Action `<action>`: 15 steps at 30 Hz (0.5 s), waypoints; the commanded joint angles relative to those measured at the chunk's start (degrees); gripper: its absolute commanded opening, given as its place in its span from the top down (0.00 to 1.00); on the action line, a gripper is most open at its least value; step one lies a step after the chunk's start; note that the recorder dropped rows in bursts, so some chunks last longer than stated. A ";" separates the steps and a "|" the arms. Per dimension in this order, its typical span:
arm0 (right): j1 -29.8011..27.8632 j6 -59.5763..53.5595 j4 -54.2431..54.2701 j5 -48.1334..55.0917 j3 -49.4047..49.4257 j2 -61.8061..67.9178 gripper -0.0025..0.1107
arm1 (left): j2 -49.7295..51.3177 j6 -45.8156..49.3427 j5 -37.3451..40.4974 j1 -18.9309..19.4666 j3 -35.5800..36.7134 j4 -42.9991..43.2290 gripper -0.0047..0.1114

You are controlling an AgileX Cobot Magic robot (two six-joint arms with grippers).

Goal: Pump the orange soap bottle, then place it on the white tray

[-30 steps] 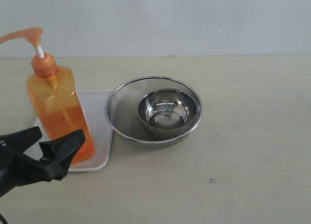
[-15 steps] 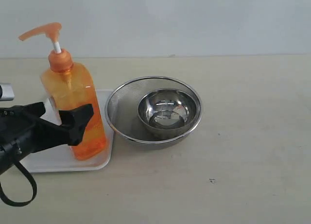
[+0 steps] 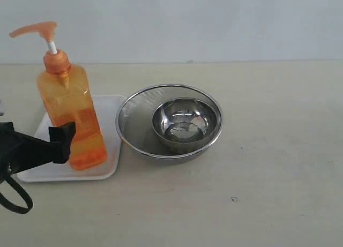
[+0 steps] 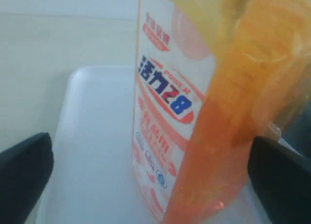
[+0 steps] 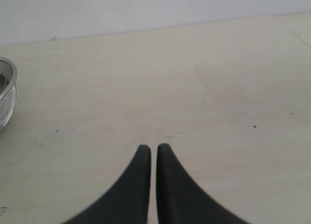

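The robot's left gripper has the orange soap bottle's corner (image 4: pixel 193 136) facing it, close to one finger. So the robot should first turn the bottle square and then centre both fingers around the bottle's body (image 3: pixel 73 105).
The orange soap bottle (image 3: pixel 69 113) stands upright on the white tray (image 3: pixel 105 111) at the left of the table, pump head raised. My left gripper (image 3: pixel 38 134) is low at the left edge, open, one black finger in front of the bottle's lower part. In the left wrist view the bottle (image 4: pixel 165 102) with its white label fills the space between the wide-apart fingers (image 4: pixel 24 178), over the tray (image 4: pixel 92 136); a gap shows on one side. My right gripper (image 5: pixel 153 148) is shut on nothing above bare table, and is outside the exterior view.
A round steel mesh strainer (image 3: pixel 134 124) sits right beside the tray, with a small steel bowl (image 3: pixel 185 121) inside it. The strainer's rim (image 5: pixel 6 97) shows at the edge of the right wrist view. A pale wall runs behind the table.
The bottle shifted right, then a little back left, and now stands straighter on the tray. My left gripper has drawn back toward the left edge of the exterior view.
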 commanded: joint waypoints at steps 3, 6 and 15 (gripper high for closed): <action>-0.13 0.01 -0.40 -0.44 -0.03 -0.32 0.98 | 0.01 3.52 -2.67 -0.09 -0.17 -4.60 0.01; -0.13 0.01 -0.40 -0.44 -0.03 -0.32 0.98 | 0.01 0.75 -2.03 -0.09 -0.17 -4.38 0.01; -0.13 0.01 -0.40 -0.44 -0.03 -0.32 0.98 | 0.01 -21.77 -0.07 -0.09 -0.17 27.45 0.01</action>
